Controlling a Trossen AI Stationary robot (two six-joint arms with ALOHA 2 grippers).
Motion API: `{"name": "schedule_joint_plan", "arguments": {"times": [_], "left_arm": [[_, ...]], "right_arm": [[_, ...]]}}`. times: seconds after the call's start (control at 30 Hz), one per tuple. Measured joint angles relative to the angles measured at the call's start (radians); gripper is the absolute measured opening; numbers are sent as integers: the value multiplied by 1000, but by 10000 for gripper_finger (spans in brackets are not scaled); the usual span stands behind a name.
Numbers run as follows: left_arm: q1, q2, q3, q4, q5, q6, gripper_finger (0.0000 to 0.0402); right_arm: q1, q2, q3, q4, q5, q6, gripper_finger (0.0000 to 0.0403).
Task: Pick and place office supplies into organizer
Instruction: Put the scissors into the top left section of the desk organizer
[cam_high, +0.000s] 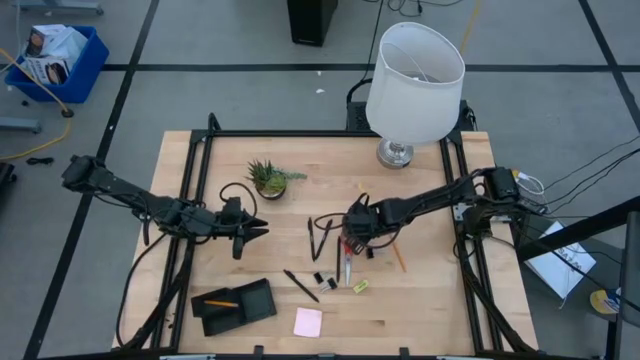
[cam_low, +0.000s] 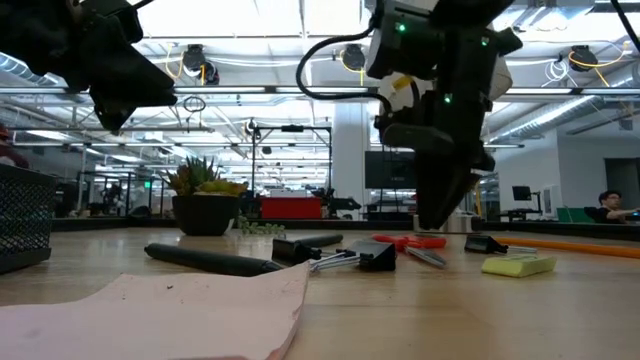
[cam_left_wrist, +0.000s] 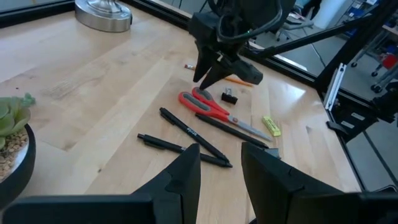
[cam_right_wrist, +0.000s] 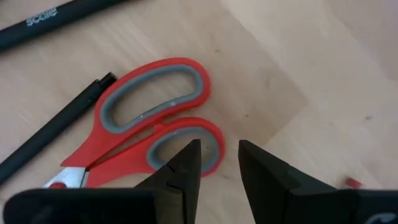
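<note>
The black organizer (cam_high: 238, 309) is on my left gripper's side, far away from the red-handled scissors, so my right gripper should grip the smaller loop (cam_right_wrist: 215, 143) of the scissors and pass them over.
Red-handled scissors (cam_high: 347, 264) lie flat on the table's middle, among black pens (cam_left_wrist: 193, 134), small black clips (cam_high: 322, 279), a yellow-green block (cam_high: 360, 286) and an orange pencil (cam_high: 398, 256). My right gripper (cam_right_wrist: 217, 155) points steeply down, open, just above the scissors' handle loops (cam_right_wrist: 155, 106), its fingertips over the smaller loop; I see no touch. A pink sticky-note pad (cam_high: 308, 321) lies near the front edge. The black organizer (cam_high: 240, 312) sits front left with a pencil (cam_high: 222, 303) in it. My left gripper (cam_left_wrist: 221, 165) waits open, left of centre, with nothing between its fingers.
A small potted plant (cam_high: 268, 179) stands behind the centre and a white-shaded lamp (cam_high: 413, 85) at the far edge. Black frame rails (cam_high: 200, 170) run along the table's left and right sides. A black pen and small black clips lie between the organizer and the scissors.
</note>
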Motion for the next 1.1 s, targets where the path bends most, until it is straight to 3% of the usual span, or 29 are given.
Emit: {"name": "schedule_joint_plan", "arguments": {"times": [0.5,0.67,0.87,1.1], "left_arm": [[0,0,0,1,5,-3,120],[0,0,0,1,6,-3,120],[0,0,0,1,5,-2,120],[0,0,-1,1,4,13,120]], "right_arm": [[-1,-6,-144,176,-38,-59,100],[1,-7,-152,212,-42,-65,75],[1,-5,-153,221,-46,-65,16],[6,-7,-155,246,-9,-69,22]]}}
